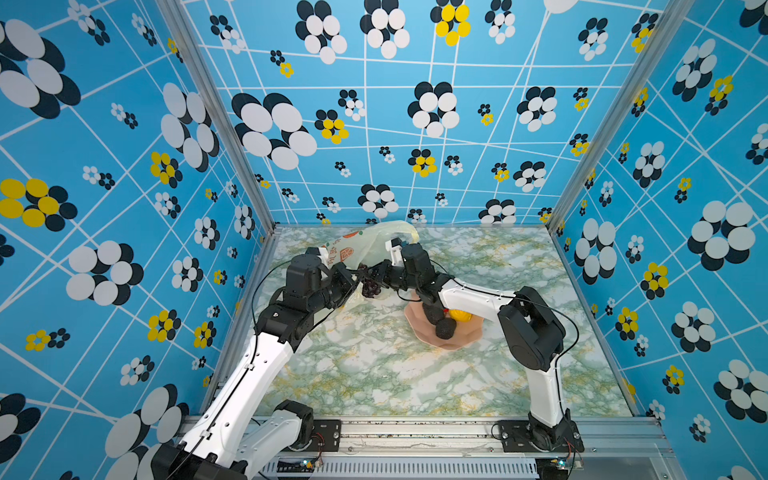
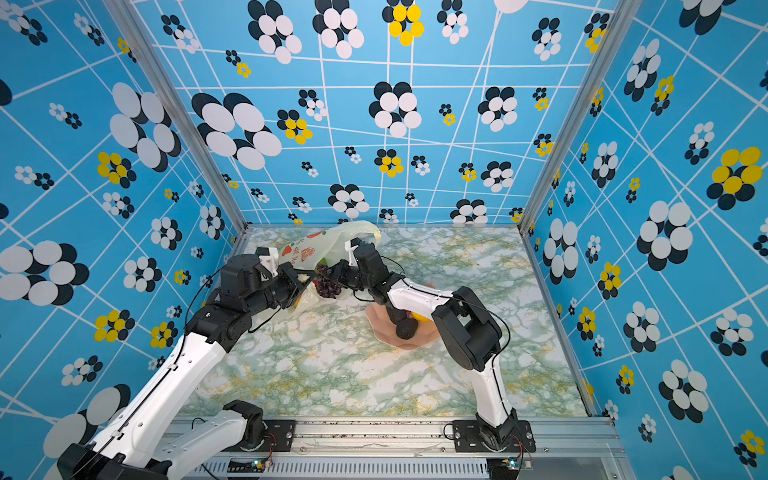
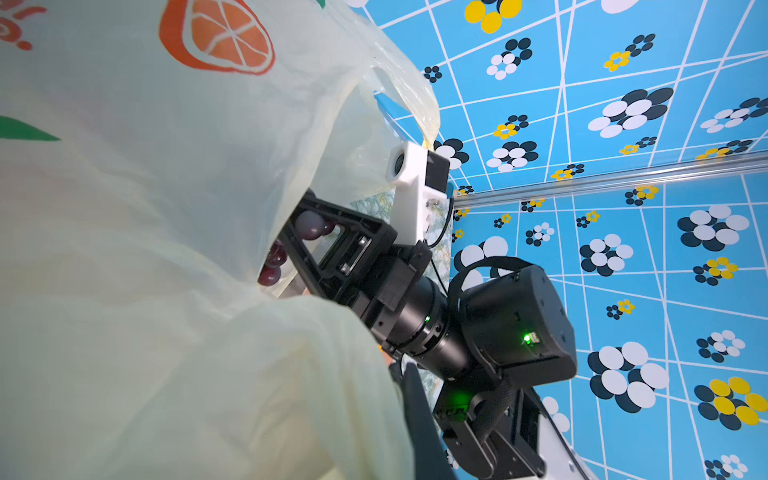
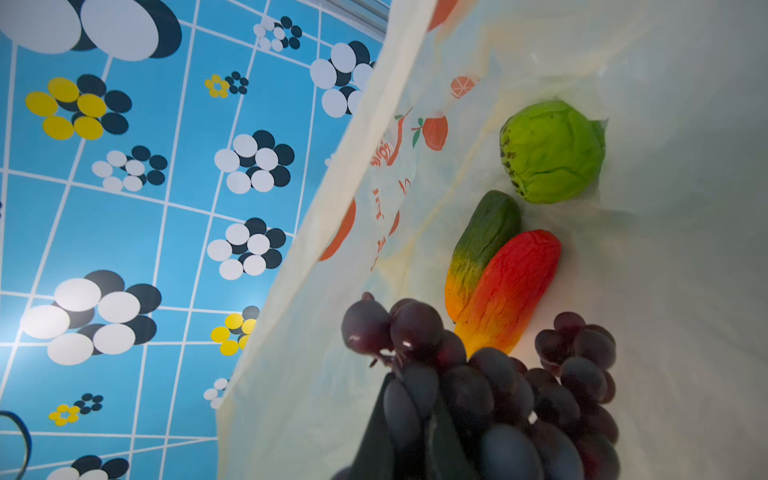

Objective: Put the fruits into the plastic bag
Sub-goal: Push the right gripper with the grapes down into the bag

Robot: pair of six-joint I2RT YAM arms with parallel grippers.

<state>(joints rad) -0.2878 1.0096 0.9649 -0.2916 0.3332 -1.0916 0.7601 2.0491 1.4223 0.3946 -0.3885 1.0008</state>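
The bag's edge (image 3: pixel 340 305) is close against the grape bunch (image 1: pixel 370 286), so next my left gripper pulls that edge down and back to open the bag wider for the grapes.
The pale-yellow plastic bag (image 1: pixel 365 245) (image 2: pixel 328 245) lies at the back left with its mouth toward the centre. My left gripper (image 1: pixel 351 276) (image 2: pixel 305 282) is shut on the bag's edge; the bag's film (image 3: pixel 166 208) hides the jaws in the left wrist view. My right gripper (image 1: pixel 370 272) (image 4: pixel 411 415) is shut on the dark purple grape bunch (image 1: pixel 371 286) (image 2: pixel 328 286) (image 4: pixel 478 386) at the bag's mouth. Inside the bag lie a small green cabbage (image 4: pixel 552 151), a green-orange mango (image 4: pixel 482 249) and a red-yellow piece (image 4: pixel 511 286).
A pink scalloped bowl (image 1: pixel 469 336) (image 2: pixel 382 328) stands right of centre under my right forearm. It holds two dark bumpy ovals (image 1: pixel 445 329) (image 1: pixel 432 313) and a yellow piece (image 1: pixel 460 316). Patterned walls close in the back and both sides.
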